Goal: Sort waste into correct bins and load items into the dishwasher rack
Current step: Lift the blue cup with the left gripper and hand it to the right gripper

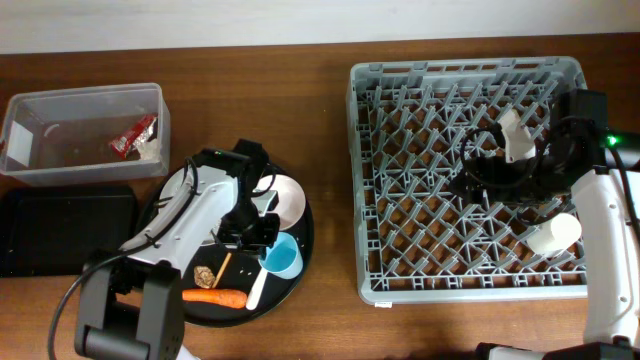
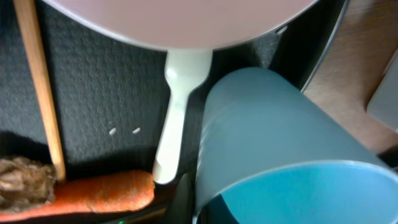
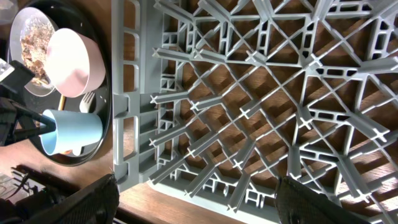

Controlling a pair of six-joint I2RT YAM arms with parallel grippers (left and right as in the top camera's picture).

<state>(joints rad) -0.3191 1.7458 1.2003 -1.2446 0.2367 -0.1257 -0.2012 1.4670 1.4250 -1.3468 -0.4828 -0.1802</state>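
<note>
I should pass the light-blue cup (image 1: 283, 257) to my right gripper, because the rack's free spot behind the white cup (image 1: 554, 233) is too far for my left gripper to reach.
My left gripper (image 1: 262, 235) (image 2: 198, 208) is shut on the rim of the light-blue cup (image 1: 284, 256) (image 2: 273, 124), one finger inside and one outside, on the round black tray (image 1: 302, 262). Beside the cup lie the white fork (image 2: 177, 124), chopstick (image 2: 40, 93), carrot (image 1: 215, 296) and a food scrap (image 1: 205, 273). The pink bowl (image 1: 289, 198) sits just behind; the plate (image 3: 28, 37) holds scraps. My right gripper (image 1: 492, 175) (image 3: 199, 205) is open and empty above the grey rack (image 1: 365, 180). A white cup (image 1: 553, 237) lies in the rack.
The clear tub (image 1: 85, 92) at the back left holds the red wrapper (image 1: 135, 135) and the white napkin (image 1: 152, 148). The shallow black rectangular tray (image 1: 65, 225) lies in front of it. Bare wooden table separates the round tray from the rack.
</note>
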